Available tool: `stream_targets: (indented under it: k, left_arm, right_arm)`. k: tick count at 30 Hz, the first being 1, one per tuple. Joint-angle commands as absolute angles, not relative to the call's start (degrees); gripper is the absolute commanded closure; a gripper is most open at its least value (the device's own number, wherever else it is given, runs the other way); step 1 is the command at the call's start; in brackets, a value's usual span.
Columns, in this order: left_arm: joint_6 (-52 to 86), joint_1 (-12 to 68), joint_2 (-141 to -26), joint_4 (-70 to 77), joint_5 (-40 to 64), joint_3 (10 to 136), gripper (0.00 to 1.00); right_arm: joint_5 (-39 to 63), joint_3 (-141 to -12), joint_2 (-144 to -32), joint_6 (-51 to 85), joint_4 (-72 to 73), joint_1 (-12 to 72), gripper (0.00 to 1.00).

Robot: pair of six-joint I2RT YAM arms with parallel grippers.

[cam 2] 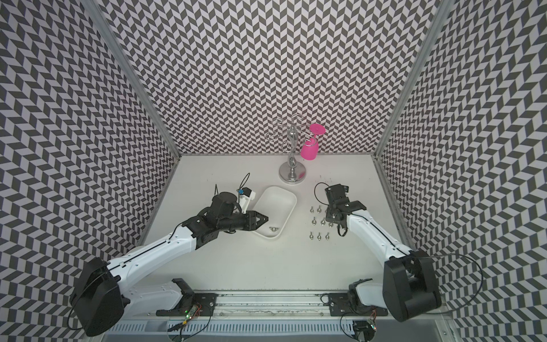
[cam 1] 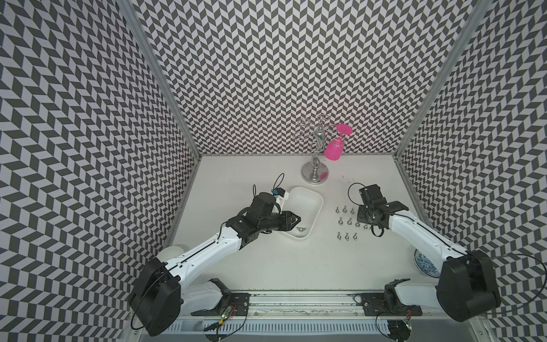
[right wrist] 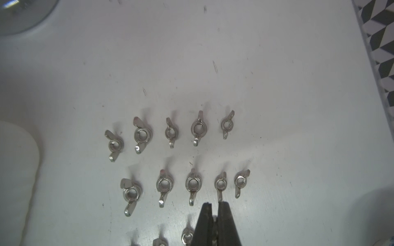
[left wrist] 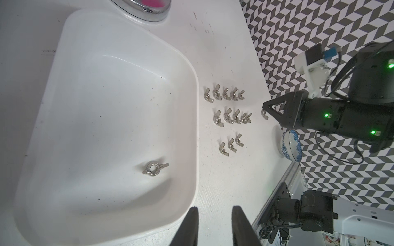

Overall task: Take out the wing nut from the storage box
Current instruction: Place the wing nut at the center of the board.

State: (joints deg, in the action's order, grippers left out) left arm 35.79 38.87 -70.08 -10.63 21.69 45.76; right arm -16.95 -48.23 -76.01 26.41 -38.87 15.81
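Note:
I can see that the near row's end toward the bowl is open, so I should keep lowering the wing nut pinched in my right gripper there until it touches down.
One silver wing nut lies flat in the near end of the white storage box. My left gripper hovers at the box's near left rim, a little left of that nut. It is open with nothing between its fingers. My right gripper is over the rows of nuts to the right of the box. It is shut on another wing nut, pinched at the fingertips.
Several wing nuts lie in rows on the table right of the box. A chrome glass stand holding a pink glass is at the back. A blue-patterned bowl sits near right, and a white bowl lies under my left arm.

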Motion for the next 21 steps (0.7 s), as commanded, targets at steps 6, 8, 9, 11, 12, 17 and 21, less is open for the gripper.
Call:
stream_targets:
  k: [6,8,9,11,12,17,21]
  left_arm:
    - [35.81,38.84,-69.48,-7.14,21.79,45.62,0.69]
    - [36.12,38.84,-69.52,-7.10,21.80,45.62,0.69]
    - [36.28,38.84,-69.43,-7.21,21.72,45.66,0.69]
    - [36.54,38.79,-69.15,-7.12,21.57,45.56,0.69]
    - [36.63,38.81,-69.00,-7.03,21.45,45.40,0.69]
    - [36.67,38.80,-69.69,-6.42,21.49,45.09,0.69]
    - [36.84,38.77,-70.31,-5.71,21.59,45.00,0.69]
  right_arm:
    - [-12.20,-47.36,-76.42,28.09,-36.45,14.24,1.00]
    - [-10.25,-46.21,-77.21,28.68,-35.92,13.73,1.00]
    - [-9.05,-45.09,-77.33,29.31,-35.17,13.77,1.00]
    - [-7.71,-43.64,-77.32,30.46,-34.32,13.74,1.00]
    - [-7.25,-43.16,-77.34,30.80,-33.98,13.72,1.00]
    - [-7.31,-41.38,-77.64,31.61,-33.94,13.71,1.00]
    - [-6.87,-42.00,-79.57,31.18,-34.63,13.72,1.00]
